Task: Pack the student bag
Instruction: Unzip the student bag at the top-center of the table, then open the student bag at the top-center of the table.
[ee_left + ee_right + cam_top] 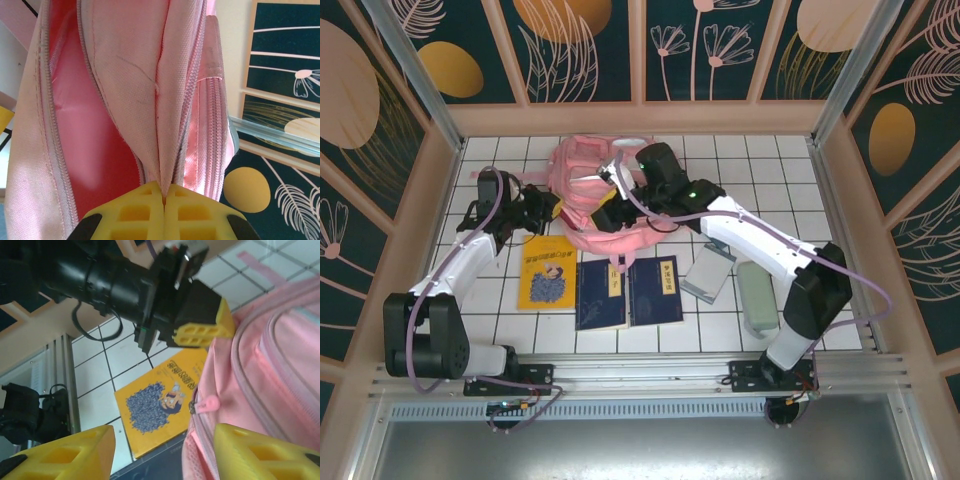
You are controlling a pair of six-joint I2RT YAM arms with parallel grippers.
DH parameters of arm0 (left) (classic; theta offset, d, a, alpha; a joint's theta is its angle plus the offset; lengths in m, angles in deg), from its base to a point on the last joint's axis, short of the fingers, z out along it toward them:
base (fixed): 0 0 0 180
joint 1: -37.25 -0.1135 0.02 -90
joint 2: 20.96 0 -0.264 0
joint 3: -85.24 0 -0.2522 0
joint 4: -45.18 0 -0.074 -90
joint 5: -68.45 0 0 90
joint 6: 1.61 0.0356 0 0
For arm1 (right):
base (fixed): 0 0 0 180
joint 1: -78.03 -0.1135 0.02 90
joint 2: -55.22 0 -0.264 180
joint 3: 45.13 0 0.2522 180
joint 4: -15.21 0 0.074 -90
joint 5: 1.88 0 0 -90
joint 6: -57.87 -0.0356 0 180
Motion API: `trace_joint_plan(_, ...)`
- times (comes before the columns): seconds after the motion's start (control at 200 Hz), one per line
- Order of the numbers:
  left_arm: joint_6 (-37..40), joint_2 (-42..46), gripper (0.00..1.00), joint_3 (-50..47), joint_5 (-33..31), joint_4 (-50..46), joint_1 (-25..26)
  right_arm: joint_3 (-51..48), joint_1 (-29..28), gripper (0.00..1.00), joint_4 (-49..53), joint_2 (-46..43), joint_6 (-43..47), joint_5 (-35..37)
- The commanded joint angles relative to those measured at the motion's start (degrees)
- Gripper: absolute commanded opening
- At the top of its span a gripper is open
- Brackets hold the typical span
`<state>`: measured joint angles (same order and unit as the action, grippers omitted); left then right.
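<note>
I expect the student bag to unzip along its near edge when I pull the pink zipper pull (207, 404), because the zipper track (201, 435) continues along that edge.
The student bag (588, 170), a large pink backpack, lies at the back middle of the tiled table. My left gripper (552, 208) is at its left side. In the left wrist view the yellow fingertips (145, 200) are pressed together on a fold of the bag's pink fabric (135, 75) beside an unzipped opening. My right gripper (165, 450) hovers open over the bag's near left edge, where a pink zipper pull (207, 404) lies just above the gap between its fingers. In the right wrist view the left gripper (205, 332) touches the bag (270, 365).
A yellow book (548, 272) lies front left of the bag, also visible in the right wrist view (160, 405). Two dark blue books (628, 292) lie side by side in front. A grey flat item (708, 272) and a grey-green case (757, 297) sit to the right.
</note>
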<state>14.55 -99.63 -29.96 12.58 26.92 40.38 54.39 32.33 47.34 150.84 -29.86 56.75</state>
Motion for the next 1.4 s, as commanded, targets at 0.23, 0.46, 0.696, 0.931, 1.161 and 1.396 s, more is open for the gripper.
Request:
trace_joint_plan(0.23, -3.98, 1.35, 0.00, 0.21, 1.82, 6.15, -0.24, 0.46, -1.23, 0.51, -3.71, 4.54, -24.03, 5.20)
trace_joint_plan(0.46, -4.82, 1.35, 0.00, 0.43, 1.65, 6.21, -0.24, 1.17, -1.07, 0.56, -4.31, 8.84, -29.32, 4.86)
trace_joint_plan(0.696, -5.01, 1.48, 0.00, 0.27, 1.49, 5.99, -0.24, 3.35, -1.14, 0.54, -3.96, 11.81, -29.95, 4.32)
trace_joint_plan(0.931, -5.17, 1.14, 0.00, 0.51, 1.47, 5.90, -0.24, 6.55, -1.15, 0.45, -4.33, 14.83, -29.69, 2.69)
trace_joint_plan(1.161, -5.57, 0.54, 0.00, 0.81, 1.62, 5.99, -0.24, 6.54, -1.81, 0.22, -3.65, 14.66, -27.31, 3.60)
trace_joint_plan(1.396, -6.71, 0.44, 0.00, 0.82, 0.86, 6.40, -0.19, -3.52, -2.60, 0.02, -10.62, 6.75, -25.32, 8.44)
